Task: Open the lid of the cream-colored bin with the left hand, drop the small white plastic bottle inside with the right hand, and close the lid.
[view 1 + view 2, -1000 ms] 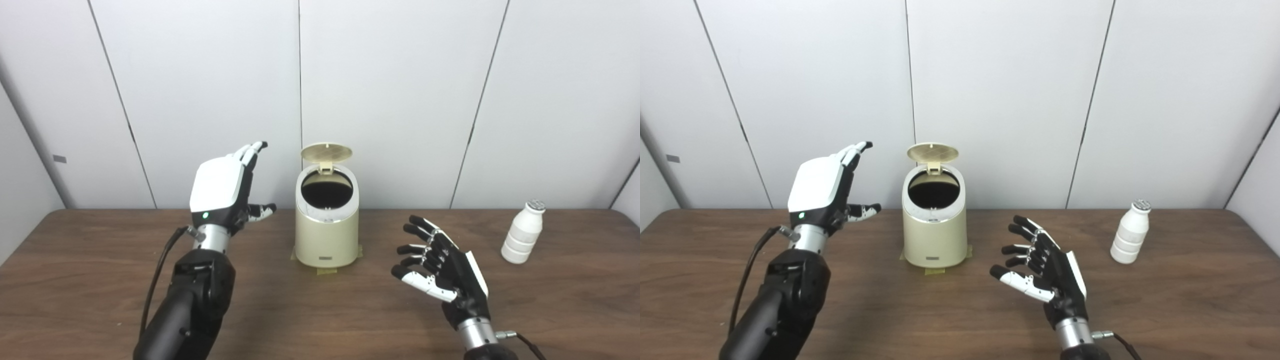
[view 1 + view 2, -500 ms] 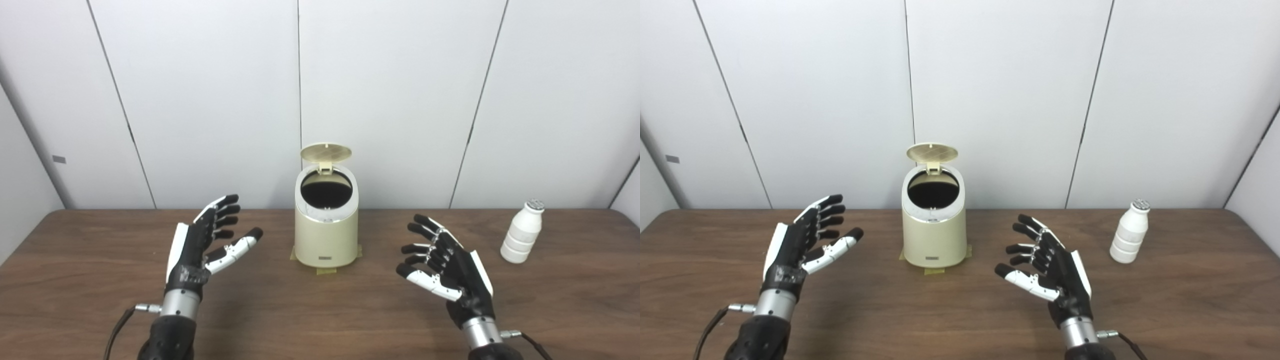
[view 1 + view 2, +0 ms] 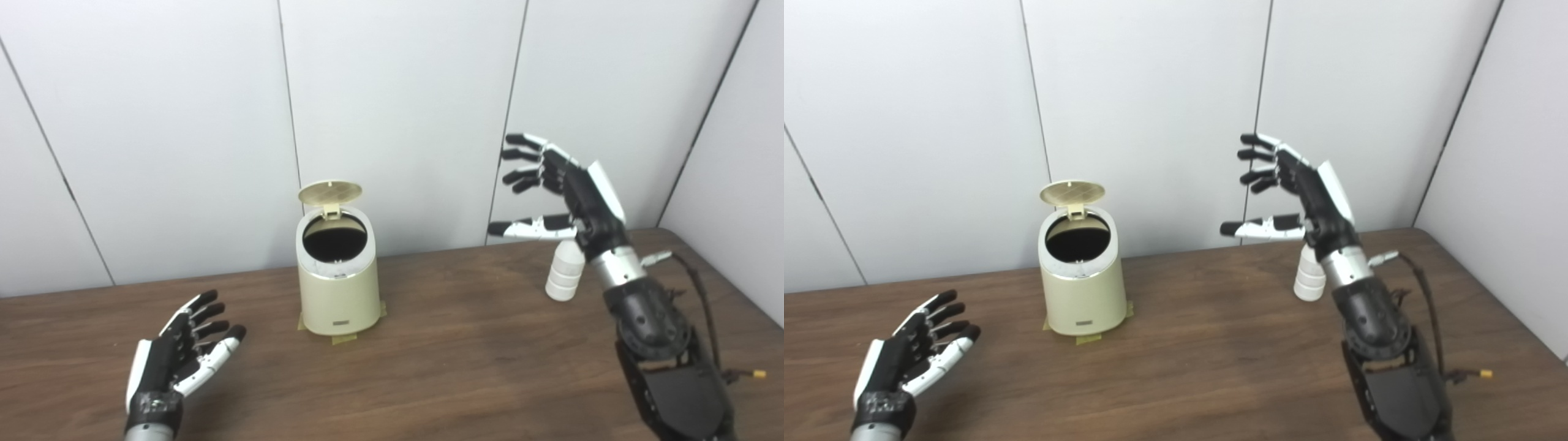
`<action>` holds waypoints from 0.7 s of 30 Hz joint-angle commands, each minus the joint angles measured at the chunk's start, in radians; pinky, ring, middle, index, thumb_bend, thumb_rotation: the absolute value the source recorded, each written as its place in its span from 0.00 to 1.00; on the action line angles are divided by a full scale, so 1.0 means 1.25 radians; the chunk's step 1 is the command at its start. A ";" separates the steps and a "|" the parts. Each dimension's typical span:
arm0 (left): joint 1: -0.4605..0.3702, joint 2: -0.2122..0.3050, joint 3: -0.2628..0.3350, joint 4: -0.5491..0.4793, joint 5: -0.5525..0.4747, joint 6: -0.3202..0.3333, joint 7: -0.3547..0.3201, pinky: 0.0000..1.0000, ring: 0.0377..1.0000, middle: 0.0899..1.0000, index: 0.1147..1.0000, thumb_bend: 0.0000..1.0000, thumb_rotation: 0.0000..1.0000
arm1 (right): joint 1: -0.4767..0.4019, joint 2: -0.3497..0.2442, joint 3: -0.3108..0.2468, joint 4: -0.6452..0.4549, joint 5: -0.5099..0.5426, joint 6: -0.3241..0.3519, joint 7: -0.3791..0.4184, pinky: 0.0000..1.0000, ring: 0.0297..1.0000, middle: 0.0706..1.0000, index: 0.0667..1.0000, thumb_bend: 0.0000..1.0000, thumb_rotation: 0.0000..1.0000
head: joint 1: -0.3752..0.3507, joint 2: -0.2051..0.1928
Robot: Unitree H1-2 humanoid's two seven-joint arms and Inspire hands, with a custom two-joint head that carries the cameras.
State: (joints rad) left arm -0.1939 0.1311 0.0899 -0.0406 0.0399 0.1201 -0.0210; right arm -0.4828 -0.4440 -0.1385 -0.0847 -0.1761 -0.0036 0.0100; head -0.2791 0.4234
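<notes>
My gripper will drop the small white plastic bottle, and the bottle will disappear completely inside, because the dark opening is wide and the bin is tall.
The cream-colored bin stands on the brown table near the back wall, its round lid tipped up and the dark opening showing. A small white plastic bottle stands upright at the right; my right wrist hides its top. My right hand is raised above and in front of the bottle, fingers spread, open and holding nothing. My left hand rests low at the front left, open, well away from the bin.
Yellow tape shows under the bin's base. White wall panels close off the back, and a side wall stands at the right. The table's right edge runs near my right arm.
The camera has swung right, shifting the whole scene left. My right hand rose from the table to above the bottle. My left hand dropped from beside the bin to the table's front left.
</notes>
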 commanded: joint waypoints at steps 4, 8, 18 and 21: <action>-0.033 0.026 0.009 0.005 -0.024 -0.045 -0.011 0.65 0.76 0.81 0.86 0.56 0.17 | -0.048 -0.060 -0.032 0.024 -0.058 0.012 -0.033 0.60 0.72 0.76 0.76 0.82 0.12 | -0.055 -0.023; -0.041 0.034 0.014 0.022 -0.034 -0.053 -0.018 0.64 0.76 0.81 0.86 0.53 0.11 | -0.049 -0.076 -0.053 0.031 -0.081 0.066 -0.038 0.68 0.79 0.81 0.78 0.85 0.18 | -0.082 -0.033; -0.048 0.047 0.019 0.033 -0.056 -0.046 -0.032 0.65 0.76 0.81 0.85 0.55 0.11 | -0.015 -0.091 -0.088 0.108 0.021 0.161 0.034 0.76 0.86 0.91 0.89 0.92 0.27 | -0.106 -0.039; -0.047 0.048 0.020 0.026 -0.062 -0.033 -0.034 0.66 0.76 0.82 0.86 0.54 0.10 | -0.004 -0.088 -0.090 0.122 0.048 0.177 0.050 0.81 0.87 0.93 0.92 0.93 0.27 | -0.107 -0.038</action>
State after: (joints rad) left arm -0.2111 0.1743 0.1096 0.0236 -0.0244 0.0952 -0.0572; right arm -0.4518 -0.5149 -0.2341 0.0838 -0.1345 0.2286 0.0727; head -0.4111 0.3774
